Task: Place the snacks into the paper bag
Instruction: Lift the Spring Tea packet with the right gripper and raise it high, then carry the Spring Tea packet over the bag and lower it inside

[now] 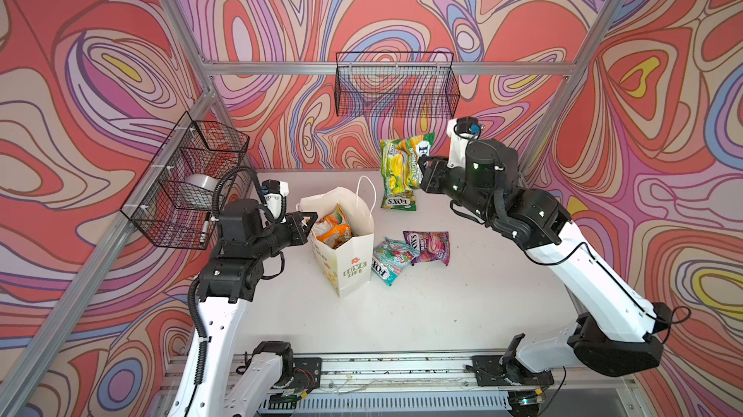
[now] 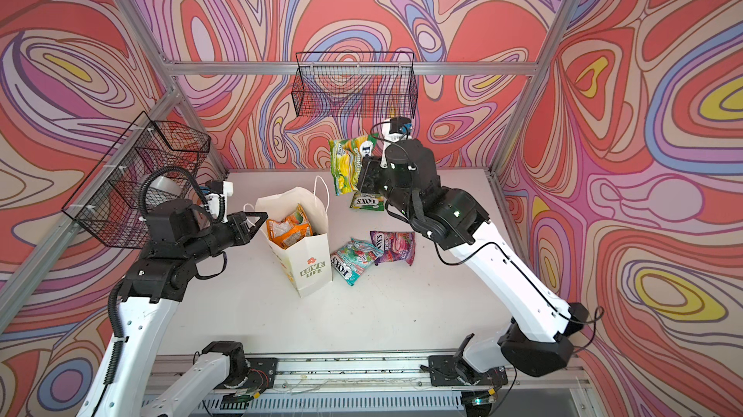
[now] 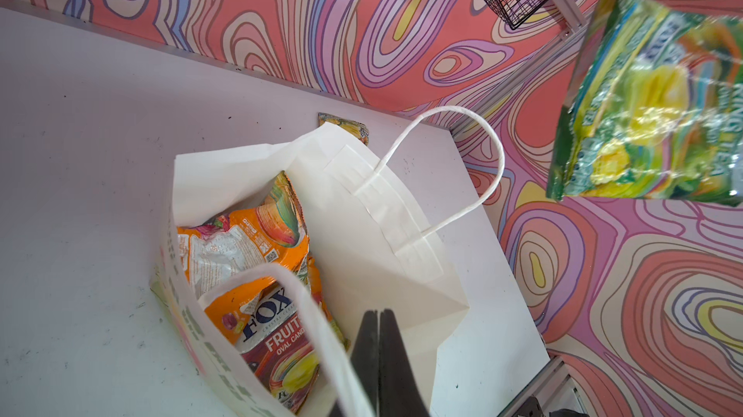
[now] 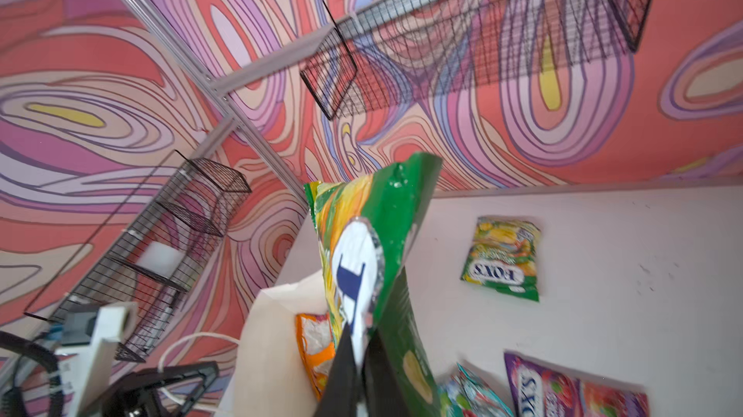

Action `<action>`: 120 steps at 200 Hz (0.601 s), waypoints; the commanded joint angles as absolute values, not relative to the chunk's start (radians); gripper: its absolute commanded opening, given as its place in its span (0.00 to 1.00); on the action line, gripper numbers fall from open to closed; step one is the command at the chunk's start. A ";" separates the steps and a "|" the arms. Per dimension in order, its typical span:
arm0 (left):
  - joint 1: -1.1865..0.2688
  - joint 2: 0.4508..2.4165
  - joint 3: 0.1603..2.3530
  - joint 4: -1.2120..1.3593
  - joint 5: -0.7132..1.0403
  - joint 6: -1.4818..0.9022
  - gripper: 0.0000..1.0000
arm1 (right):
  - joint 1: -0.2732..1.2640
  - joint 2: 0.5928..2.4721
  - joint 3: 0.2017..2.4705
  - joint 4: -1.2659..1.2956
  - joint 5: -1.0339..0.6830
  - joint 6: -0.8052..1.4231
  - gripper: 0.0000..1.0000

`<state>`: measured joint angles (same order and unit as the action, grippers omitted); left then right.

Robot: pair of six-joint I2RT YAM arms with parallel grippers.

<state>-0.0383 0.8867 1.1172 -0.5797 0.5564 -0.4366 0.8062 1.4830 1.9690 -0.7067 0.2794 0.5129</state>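
My right gripper should keep carrying the held green packet across and down until it is inside, as it hangs higher than the paper bag's wide opening.
The white paper bag stands upright and open, left of the table's middle. Orange snacks lie inside it. My left gripper is shut, its tips at the bag's left rim beside a cord handle. My right gripper is shut on a green snack packet, held in the air behind and to the right of the bag. A second green packet lies flat under it. A teal packet and a purple packet lie right of the bag.
A black wire basket hangs on the back wall above the held packet. Another wire basket on the left wall holds a pale round object. Aluminium frame posts stand at the table's back corners.
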 commanded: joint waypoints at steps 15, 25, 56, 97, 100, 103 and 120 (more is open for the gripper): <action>-0.032 0.879 1.123 -0.513 0.552 -0.410 0.00 | 0.867 1.670 2.182 -0.680 0.198 0.432 0.00; -0.032 0.880 1.124 -0.513 0.550 -0.407 0.00 | 0.889 1.716 2.226 -0.677 0.187 0.426 0.00; -0.032 0.880 1.121 -0.510 0.552 -0.405 0.00 | 0.926 1.875 2.330 -0.697 0.108 0.442 0.00; -0.032 0.861 1.120 -0.511 0.533 -0.396 0.00 | 0.972 1.943 2.279 -0.703 0.146 0.436 0.00; -0.033 0.859 1.119 -0.511 0.531 -0.394 0.00 | 0.974 1.947 2.273 -0.706 0.151 0.435 0.00; -0.032 0.858 1.118 -0.510 0.529 -0.394 0.00 | 0.976 1.948 2.266 -0.708 0.156 0.433 0.00; -0.032 0.855 1.118 -0.511 0.527 -0.394 0.00 | 0.981 1.951 2.231 -0.719 0.166 0.438 0.00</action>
<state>-0.0383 0.8810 1.1172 -0.5793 0.5373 -0.4160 0.9695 1.9755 2.2517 -0.7326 0.1341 0.4488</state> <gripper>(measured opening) 0.048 0.048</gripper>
